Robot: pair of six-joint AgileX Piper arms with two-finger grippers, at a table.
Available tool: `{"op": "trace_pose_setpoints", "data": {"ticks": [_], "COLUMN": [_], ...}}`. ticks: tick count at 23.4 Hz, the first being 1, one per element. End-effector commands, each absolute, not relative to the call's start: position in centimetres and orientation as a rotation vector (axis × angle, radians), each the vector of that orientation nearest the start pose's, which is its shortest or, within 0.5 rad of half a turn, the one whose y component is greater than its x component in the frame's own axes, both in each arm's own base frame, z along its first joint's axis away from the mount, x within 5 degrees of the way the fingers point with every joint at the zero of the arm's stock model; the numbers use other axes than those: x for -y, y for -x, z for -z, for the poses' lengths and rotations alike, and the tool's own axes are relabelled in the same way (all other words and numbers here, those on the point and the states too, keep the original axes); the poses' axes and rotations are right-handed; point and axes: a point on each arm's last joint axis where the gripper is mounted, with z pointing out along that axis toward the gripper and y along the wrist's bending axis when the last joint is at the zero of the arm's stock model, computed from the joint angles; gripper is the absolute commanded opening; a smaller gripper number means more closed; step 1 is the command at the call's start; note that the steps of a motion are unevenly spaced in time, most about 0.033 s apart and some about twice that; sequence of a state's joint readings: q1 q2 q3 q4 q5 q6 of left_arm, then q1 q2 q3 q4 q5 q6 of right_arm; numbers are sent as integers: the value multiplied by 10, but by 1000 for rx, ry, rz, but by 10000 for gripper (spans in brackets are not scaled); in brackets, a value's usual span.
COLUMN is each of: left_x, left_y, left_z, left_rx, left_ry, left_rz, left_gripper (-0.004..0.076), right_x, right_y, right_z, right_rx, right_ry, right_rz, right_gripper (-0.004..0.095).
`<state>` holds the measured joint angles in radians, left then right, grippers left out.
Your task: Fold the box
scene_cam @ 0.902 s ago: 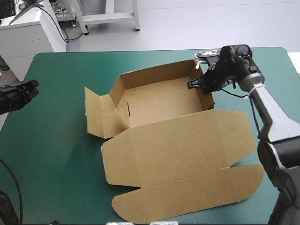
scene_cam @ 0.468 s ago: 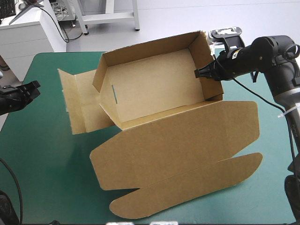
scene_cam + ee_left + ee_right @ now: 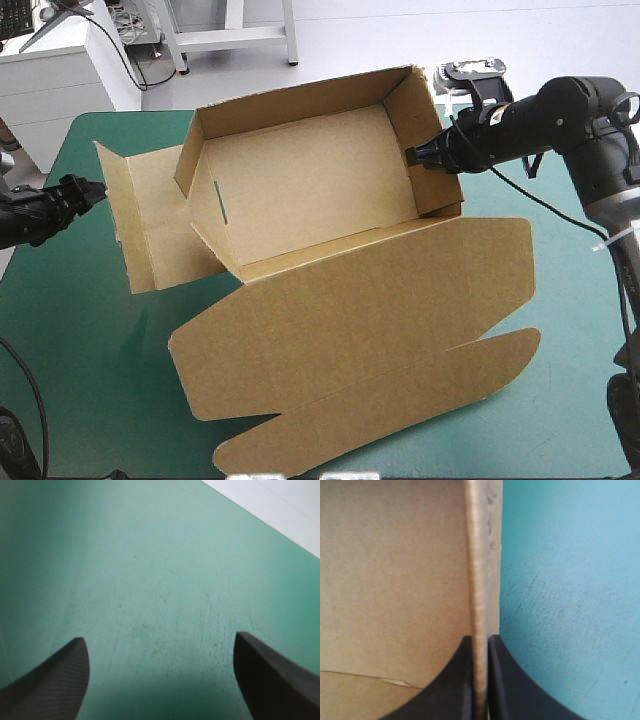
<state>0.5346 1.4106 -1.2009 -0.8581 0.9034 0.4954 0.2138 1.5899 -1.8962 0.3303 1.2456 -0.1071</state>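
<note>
I can see a crease along the loose side flap's outer edge (image 3: 140, 222), so the flap will fold into the tray and stay tucked when I fold it inward.
The brown box (image 3: 310, 190) is an open tray with raised walls, tipped up so its inside faces the high view. Its lid (image 3: 350, 310) lies spread toward the table's front edge. My right gripper (image 3: 415, 157) is shut on the top edge of the tray's right wall (image 3: 479, 570), and in the right wrist view the black fingers (image 3: 462, 680) pinch that board. A loose side flap (image 3: 150, 220) hangs out at the box's left end. My left gripper (image 3: 92, 188) hovers just left of that flap, open, with only teal-green cover between its fingers (image 3: 55, 675).
Bare teal-green cover (image 3: 80, 350) lies left and right of the box. The table's left edge runs close by my left gripper. A white cabinet (image 3: 60, 70) stands beyond the far left corner.
My right gripper has lifted the box by its right wall, tipped it up and swung it leftward. My left gripper has opened and edged toward the side flap.
</note>
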Motion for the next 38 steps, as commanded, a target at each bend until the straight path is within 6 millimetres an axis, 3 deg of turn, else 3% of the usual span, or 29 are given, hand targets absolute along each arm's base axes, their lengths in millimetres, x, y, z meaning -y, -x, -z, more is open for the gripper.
{"op": "trace_pose_setpoints", "data": {"ticks": [1, 4, 7, 11, 14, 19, 24, 29, 38], "left_x": [-98, -87, -51, -25, -19, 1, 7, 14, 55], "left_y": [-277, -280, -286, -288, -287, -282, -277, -274, -268], "left_z": [-365, -363, -360, -357, -360, -382, -392, -399, -404], "left_rx": [-2134, -2161, -2227, -2271, -2250, -2026, -1928, -1874, -1845], "left_ry": [430, 386, 215, 56, 13, -165, -210, -226, -365], "left_rz": [574, 615, 690, 748, 815, 1129, 1264, 1332, 1452], "left_gripper": [582, 582, 582, 581, 581, 581, 581, 581, 581], "right_x": [-96, -97, -98, -99, -100, -99, -93, -90, -90], "right_y": [-296, -298, -302, -311, -317, -324, -326, -327, -328], "right_z": [-481, -483, -484, -477, -472, -468, -466, -464, -462], "right_rx": [-2274, -2249, -2219, -2238, -2246, -2251, -2270, -2281, -2282], "right_ry": [393, 383, 364, 342, 337, 320, 290, 287, 286], "right_rz": [-546, -556, -562, -570, -566, -542, -454, -407, -393], "right_gripper": [-19, -19, -19, -19, -19, -17, -17, -17, -16]}}
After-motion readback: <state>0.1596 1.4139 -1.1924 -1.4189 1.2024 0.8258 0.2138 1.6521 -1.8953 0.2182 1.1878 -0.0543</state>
